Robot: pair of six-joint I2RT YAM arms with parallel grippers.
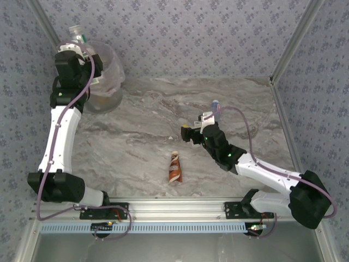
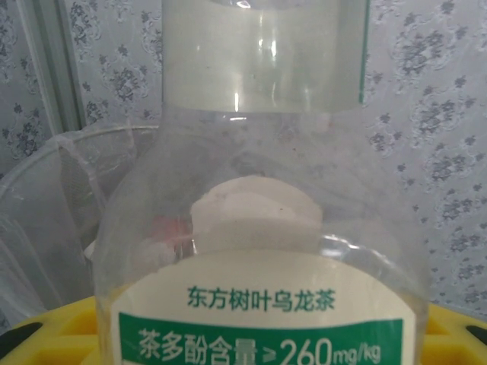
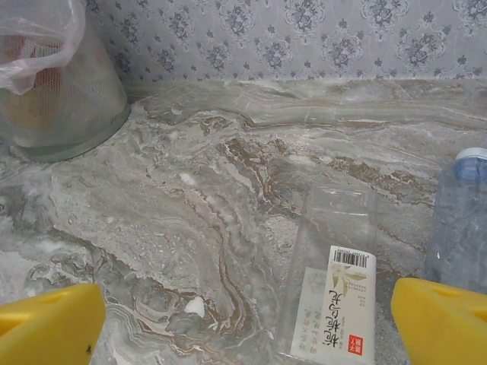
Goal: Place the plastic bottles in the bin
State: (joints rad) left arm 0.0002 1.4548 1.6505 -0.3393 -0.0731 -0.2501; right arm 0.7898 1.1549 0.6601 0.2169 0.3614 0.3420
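Observation:
My left gripper is holding the green-labelled bottle (image 1: 78, 35) clear above the bin's rim, so it should keep carrying it until it is fully over the bin's opening (image 1: 103, 61), then let go.
My left gripper (image 1: 76, 46) is raised at the back left and shut on a clear plastic bottle (image 2: 259, 228) with a green and white label; its yellow fingers (image 2: 68, 331) flank the bottle's labelled body. This bottle (image 1: 76, 34) hangs over the rim of the bin (image 1: 106, 76), a translucent grey wastebasket lined with a crinkly bag. My right gripper (image 3: 247, 327) stands open low over the table, and a clear flat-lying bottle (image 3: 335, 296) with a white label rests between its fingers, nearer the right one. A blue-capped clear bottle (image 3: 460, 220) stands just right of it. A brown-white bottle (image 1: 175, 166) lies mid-table.
The bin (image 3: 57, 91) stands far left in the right wrist view, with coloured items inside. Patterned walls close the table at the back and sides. A metal rail (image 1: 174, 207) runs along the near edge. Marble table surface (image 1: 152, 120) lies between bin and right arm.

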